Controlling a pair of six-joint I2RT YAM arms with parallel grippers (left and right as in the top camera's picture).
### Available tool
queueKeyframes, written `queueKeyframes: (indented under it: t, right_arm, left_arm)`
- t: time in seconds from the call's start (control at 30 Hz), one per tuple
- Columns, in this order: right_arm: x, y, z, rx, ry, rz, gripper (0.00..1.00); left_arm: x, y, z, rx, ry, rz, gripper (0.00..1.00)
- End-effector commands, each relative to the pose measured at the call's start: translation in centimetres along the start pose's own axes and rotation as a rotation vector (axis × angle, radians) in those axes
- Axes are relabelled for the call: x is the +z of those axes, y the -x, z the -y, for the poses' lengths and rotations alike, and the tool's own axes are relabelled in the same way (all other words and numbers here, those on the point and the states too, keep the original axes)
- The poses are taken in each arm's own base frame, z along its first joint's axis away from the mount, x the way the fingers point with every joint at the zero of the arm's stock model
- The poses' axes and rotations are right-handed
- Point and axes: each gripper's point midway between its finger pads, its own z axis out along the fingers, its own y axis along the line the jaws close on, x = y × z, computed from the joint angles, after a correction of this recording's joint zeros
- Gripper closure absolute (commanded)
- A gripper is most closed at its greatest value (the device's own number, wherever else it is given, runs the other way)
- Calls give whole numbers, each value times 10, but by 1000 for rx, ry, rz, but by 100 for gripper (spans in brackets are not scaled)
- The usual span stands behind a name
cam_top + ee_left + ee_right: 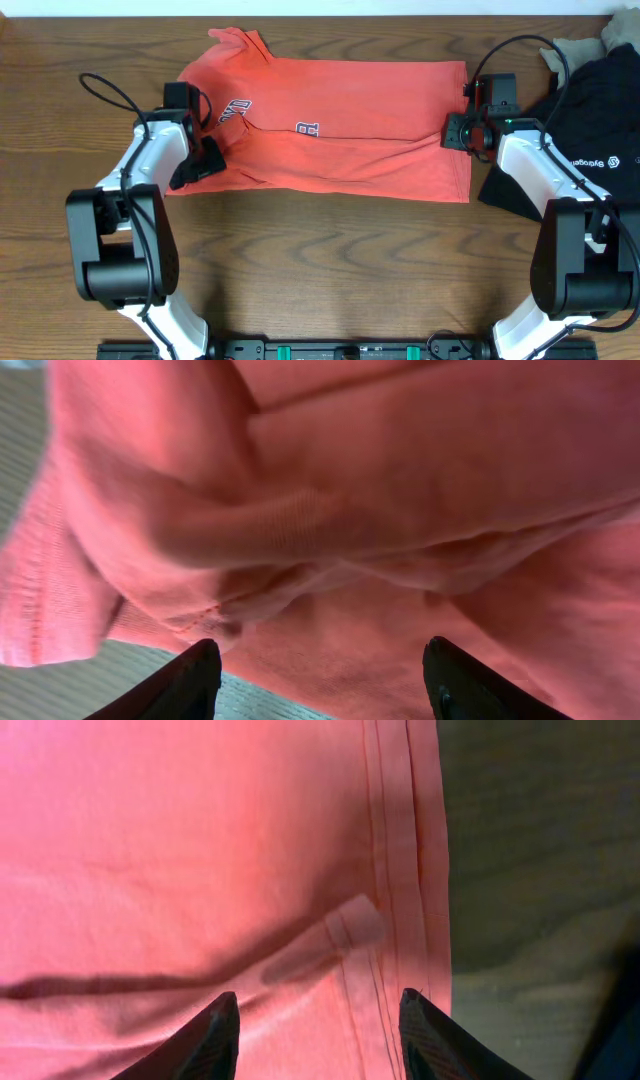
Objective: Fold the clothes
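Note:
The folded layer's corner (358, 923) is curled up short of the coral-red T-shirt's stitched hem, so the robot's right gripper should first pull the corner out and straighten the T-shirt's hem edge (434, 935).
The clothes here are chiefly a coral-red T-shirt (340, 130) lying across the middle of the table, with navy-and-white lettering (306, 128) showing. My left gripper (205, 160) is at the shirt's left end, by the sleeve. In the left wrist view it (320, 670) stands open over bunched red fabric (380, 480), nothing pinched. My right gripper (462, 130) is at the shirt's right edge. In the right wrist view it (318, 1020) is open, its fingers straddling the stitched hem (400, 870), which is puckered up in a raised fold.
A black tee with a small white logo (590, 130) is heaped at the right edge, close behind my right arm. A beige piece (578, 45) lies at the back right corner. Bare wood table (330, 260) shows in front of the shirt.

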Motion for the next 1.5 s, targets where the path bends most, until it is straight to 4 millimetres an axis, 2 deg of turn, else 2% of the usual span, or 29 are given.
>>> queueKeyframes:
  t: [0.0, 0.27, 0.43, 0.5, 0.6, 0.7, 0.87, 1.0, 1.1, 1.2, 1.27, 1.37, 1.4, 1.47]
  right_arm:
    - [1, 7, -5, -18, 7, 24, 51]
    - [20, 8, -6, -3, 18, 32, 52]
    - [34, 1, -4, 27, 11, 14, 55]
    - [38, 3, -4, 36, 12, 21, 68]
    - [39, 7, -4, 58, 16, 38, 99]
    - [38, 15, -2, 71, 9, 71, 99]
    - [33, 37, 13, 164, -9, 135, 99]
    - [31, 42, 38, 266, -67, 159, 99]
    - [29, 47, 50, 295, -78, 176, 99]
    - [28, 51, 53, 303, -72, 190, 95]
    - [28, 55, 51, 301, -55, 204, 79]
    - [28, 59, 35, 274, 32, 201, 40]
    - [28, 57, 30, 263, 56, 191, 35]
    - [29, 48, 21, 241, 109, 142, 38]
  left_arm:
    - [6, -1, -6, -22, 25, -7, 34]
    - [8, -2, -6, -21, 27, -13, 33]
    - [8, -2, -6, -21, 27, -11, 33]
    - [8, -2, -6, -21, 27, -11, 33]
    - [9, -4, -7, -21, 29, -16, 32]
    - [12, -8, -8, -19, 33, -26, 32]
    - [21, -18, -11, -15, 45, -54, 32]
    - [25, -22, -13, -14, 55, -69, 32]
    - [26, -24, -14, -13, 57, -74, 32]
    - [26, -24, -14, -13, 57, -74, 32]
    - [26, -24, -14, -13, 58, -76, 32]
    - [26, -28, -15, -11, 63, -90, 32]
    - [26, -30, -16, -10, 67, -98, 32]
    - [25, -35, -18, -6, 76, -121, 32]
